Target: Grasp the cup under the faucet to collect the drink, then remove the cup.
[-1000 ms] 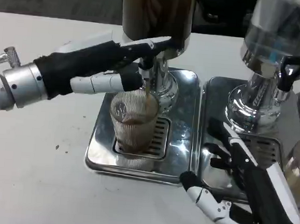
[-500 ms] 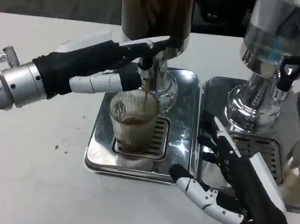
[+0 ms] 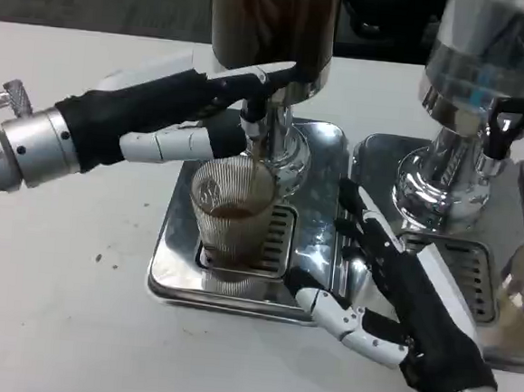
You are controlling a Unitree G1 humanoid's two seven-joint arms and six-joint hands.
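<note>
My gripper is going to carry the ribbed clear cup [image 3: 230, 230] away, and the cup will keep the brown drink [image 3: 232, 213] inside, because the drink is well below the cup's rim.
A ribbed clear cup [image 3: 233, 212] stands on the grate of the left drip tray [image 3: 171, 261], partly filled with brown drink. It sits right under the faucet [image 3: 256, 127] of the dark drink dispenser [image 3: 274, 20]. My left hand [image 3: 174, 107] reaches in from the left, its fingers resting on the faucet lever above the cup. My right hand [image 3: 386, 292] lies open to the right of the cup, fingers spread toward it, a short gap away.
A second dispenser [image 3: 489, 78] with clear liquid stands at the right on its own drip tray [image 3: 496, 342]. White table surface spreads left and in front of the trays.
My right hand has moved left and forward toward the cup. The stream from the faucet has thinned or stopped. My left hand stays on the lever.
</note>
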